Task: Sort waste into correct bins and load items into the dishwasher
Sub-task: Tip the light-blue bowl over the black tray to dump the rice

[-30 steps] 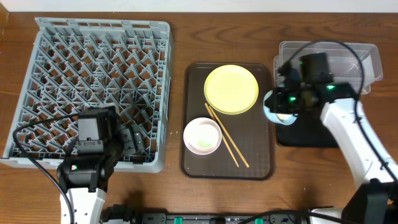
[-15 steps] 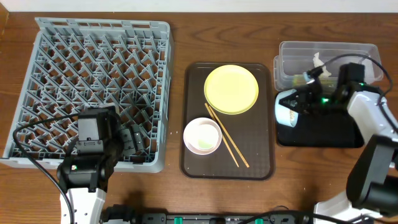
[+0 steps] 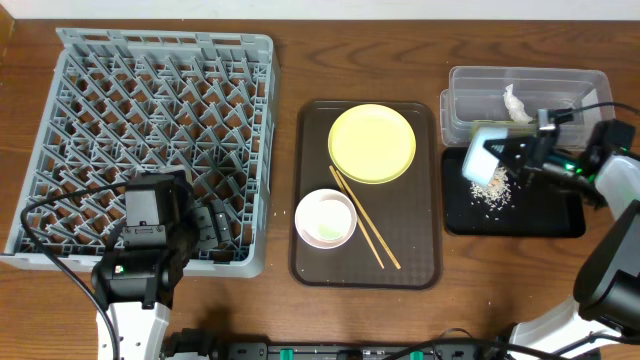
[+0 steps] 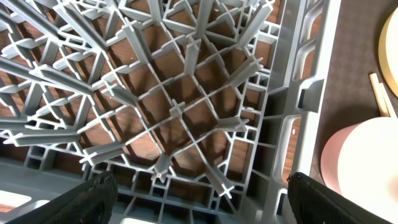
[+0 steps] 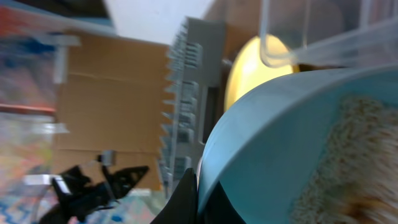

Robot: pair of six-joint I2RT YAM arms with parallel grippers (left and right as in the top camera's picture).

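Note:
Rice sticks inside the light blue bowl (image 5: 357, 158), so next my right gripper tilts the bowl further over the black tray (image 3: 535, 205) before putting it on the yellow plate.
My right gripper (image 3: 507, 153) is shut on the rim of the light blue bowl (image 3: 484, 153) and holds it tipped on its side above the black tray (image 3: 545, 215). Pale rice crumbs (image 3: 492, 191) lie on the tray, and some still cling inside the bowl (image 5: 336, 162). A white tissue (image 3: 515, 103) lies in the clear tub (image 3: 570, 85). My left gripper (image 3: 208, 228) is open and empty over the front right corner of the grey rack (image 3: 150, 60), its fingers (image 4: 93, 198) wide apart. A wrapper is in view at the front of the clear tub.
The brown serving tray (image 3: 420, 265) in the middle holds the yellow plate (image 3: 372, 143), the white bowl (image 3: 325, 218) and wooden chopsticks (image 3: 366, 220). The rack's right wall (image 4: 298, 93) stands next to the white bowl (image 4: 360, 165) in the left wrist view.
My right gripper has moved right and back with the blue bowl and tipped it. Crumbs now lie on the black tray. The left arm has not moved.

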